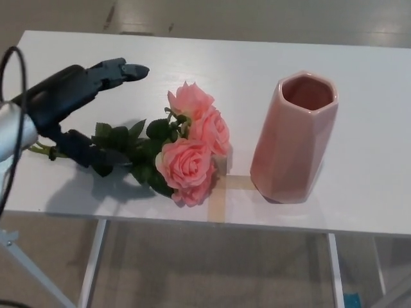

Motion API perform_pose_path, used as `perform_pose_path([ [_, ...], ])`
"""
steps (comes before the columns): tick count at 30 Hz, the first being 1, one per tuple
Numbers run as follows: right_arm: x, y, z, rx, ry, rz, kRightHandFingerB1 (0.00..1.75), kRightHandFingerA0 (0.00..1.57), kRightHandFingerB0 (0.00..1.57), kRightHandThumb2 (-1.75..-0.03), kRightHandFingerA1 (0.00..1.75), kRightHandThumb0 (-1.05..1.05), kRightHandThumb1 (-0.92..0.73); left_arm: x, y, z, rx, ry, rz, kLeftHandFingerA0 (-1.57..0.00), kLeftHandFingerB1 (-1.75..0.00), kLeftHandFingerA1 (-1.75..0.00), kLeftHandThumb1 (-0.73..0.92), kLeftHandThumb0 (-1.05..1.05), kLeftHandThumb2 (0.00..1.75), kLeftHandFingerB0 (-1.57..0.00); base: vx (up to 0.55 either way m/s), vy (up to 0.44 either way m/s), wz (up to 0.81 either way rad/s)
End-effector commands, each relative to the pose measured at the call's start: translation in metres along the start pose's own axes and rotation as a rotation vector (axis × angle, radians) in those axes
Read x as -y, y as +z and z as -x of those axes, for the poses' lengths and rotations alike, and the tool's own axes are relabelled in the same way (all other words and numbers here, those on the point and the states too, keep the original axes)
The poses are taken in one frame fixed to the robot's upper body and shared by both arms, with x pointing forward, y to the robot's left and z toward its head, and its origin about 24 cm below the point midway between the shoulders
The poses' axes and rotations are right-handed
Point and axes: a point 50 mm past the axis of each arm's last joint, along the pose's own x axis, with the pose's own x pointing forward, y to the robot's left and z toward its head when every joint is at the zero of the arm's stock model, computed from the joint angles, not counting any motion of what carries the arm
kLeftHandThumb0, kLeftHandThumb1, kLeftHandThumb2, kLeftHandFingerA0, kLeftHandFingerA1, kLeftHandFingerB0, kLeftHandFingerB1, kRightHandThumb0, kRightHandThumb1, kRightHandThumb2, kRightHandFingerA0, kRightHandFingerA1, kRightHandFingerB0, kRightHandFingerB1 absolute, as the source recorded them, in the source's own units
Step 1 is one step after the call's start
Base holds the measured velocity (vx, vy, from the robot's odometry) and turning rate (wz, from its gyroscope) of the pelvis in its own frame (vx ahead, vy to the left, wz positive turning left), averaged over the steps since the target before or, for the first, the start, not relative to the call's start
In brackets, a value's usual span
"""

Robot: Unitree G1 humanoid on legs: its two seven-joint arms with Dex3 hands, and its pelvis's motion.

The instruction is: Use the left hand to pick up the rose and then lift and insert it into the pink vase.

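The tan tape [219,183] goes in under the pink blooms [187,168]. I should expect to find the hidden arm of a tape cross when I pick up the roses.
A bunch of pink roses [190,151] with dark green leaves lies flat on the white table [231,70], blooms toward the middle, stem end pointing left. My left hand [76,106] reaches in from the left and hovers over the stems, open, fingers spread above the leaves and thumb [90,151] low beside the stems. The stem end is partly hidden behind the hand. The pink faceted vase [293,139] stands upright to the right of the blooms, mouth open and unobstructed. My right hand does not show.
A strip of tan tape [218,196] lies on the table near its front edge, between the roses and the vase. The table's front edge runs just below the roses. Grey floor and white table legs [93,269] show beneath.
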Motion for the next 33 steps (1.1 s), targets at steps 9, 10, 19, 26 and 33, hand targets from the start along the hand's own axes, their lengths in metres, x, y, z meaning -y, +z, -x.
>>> perform_pose_path([
  [9,0.004,0.002,-0.001,0.009,0.048,-0.026,0.56,0.63,0.48,-0.92,0.63,-0.36,-0.53,0.007,-0.005,-0.026,-0.179,0.039,-0.166,0.0,-0.25,-0.2,0.42,-0.54,0.55,-0.07,0.0,0.0,0.0],
  [10,0.004,0.002,-0.001,0.009,0.048,-0.026,0.56,0.63,0.48,-0.92,0.63,-0.36,-0.53,0.007,-0.005,-0.027,-0.18,0.039,-0.167,0.0,-0.25,-0.2,0.42,-0.54,0.55,-0.07,0.0,0.0,0.0],
  [19,0.004,0.004,-0.001,0.016,0.072,-0.006,0.54,0.58,0.47,-0.91,0.6,-0.4,-0.55,0.026,-0.011,-0.029,-0.208,-0.019,-0.15,0.0,-0.24,-0.18,0.41,-0.55,0.56,-0.08,0.0,0.0,0.0],
  [26,0.004,0.006,-0.002,0.019,0.077,-0.016,0.54,0.57,0.45,-0.91,0.6,-0.38,-0.54,0.034,-0.014,-0.029,-0.218,-0.042,-0.159,0.0,-0.25,-0.21,0.43,-0.56,0.55,-0.07,0.0,0.0,0.0],
  [33,0.004,0.008,-0.002,0.021,0.074,-0.02,0.54,0.57,0.46,-0.91,0.6,-0.38,-0.55,0.042,-0.02,-0.03,-0.245,-0.065,-0.176,0.0,-0.25,-0.21,0.43,-0.57,0.55,-0.07,0.0,0.0,0.0],
])
